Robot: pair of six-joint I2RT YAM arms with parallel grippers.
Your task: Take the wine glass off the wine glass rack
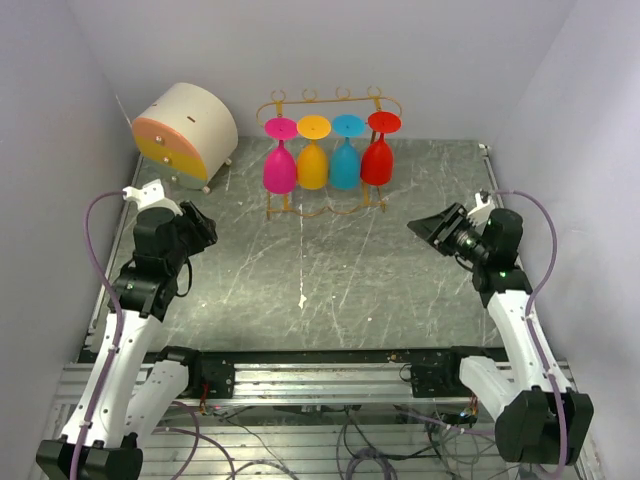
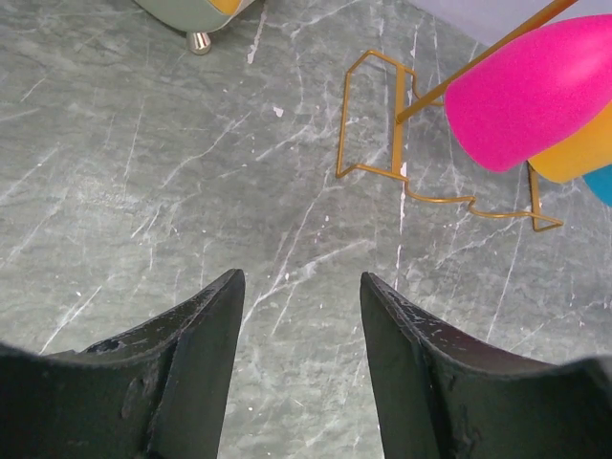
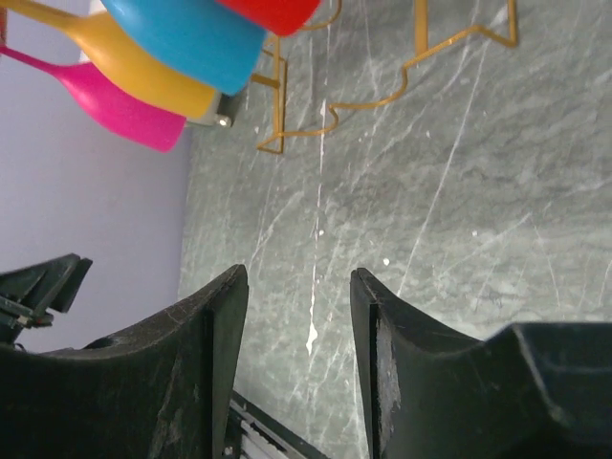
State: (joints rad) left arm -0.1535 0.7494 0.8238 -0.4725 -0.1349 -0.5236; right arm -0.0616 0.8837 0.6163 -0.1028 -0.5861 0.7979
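Observation:
The red glass (image 1: 377, 164) hangs at the end of the rack closest to the robot's open right gripper, so the gripper should keep heading for the glass's round foot until its fingers are on both sides of the foot's edge.
The golden wire wine glass rack (image 1: 330, 101) stands at the back middle of the table. Four wine glasses hang upside down from it: pink (image 1: 279, 168), orange (image 1: 312, 162), blue (image 1: 345, 160) and red (image 1: 377, 155). My left gripper (image 1: 208, 228) is open and empty, high over the table to the left of the rack. In the left wrist view its gripper (image 2: 301, 277) faces the rack's base wire (image 2: 368, 172) and the pink glass (image 2: 535, 96). My right gripper (image 1: 415, 228) is open and empty, right of the rack. In the right wrist view its gripper (image 3: 298, 273) points at the table below the blue glass (image 3: 186, 38).
A cream round drawer box (image 1: 185, 132) with orange and yellow fronts stands at the back left, close to the rack. The grey marble table (image 1: 330, 290) lies between purple walls. A metal rail (image 1: 320, 365) runs along the near edge.

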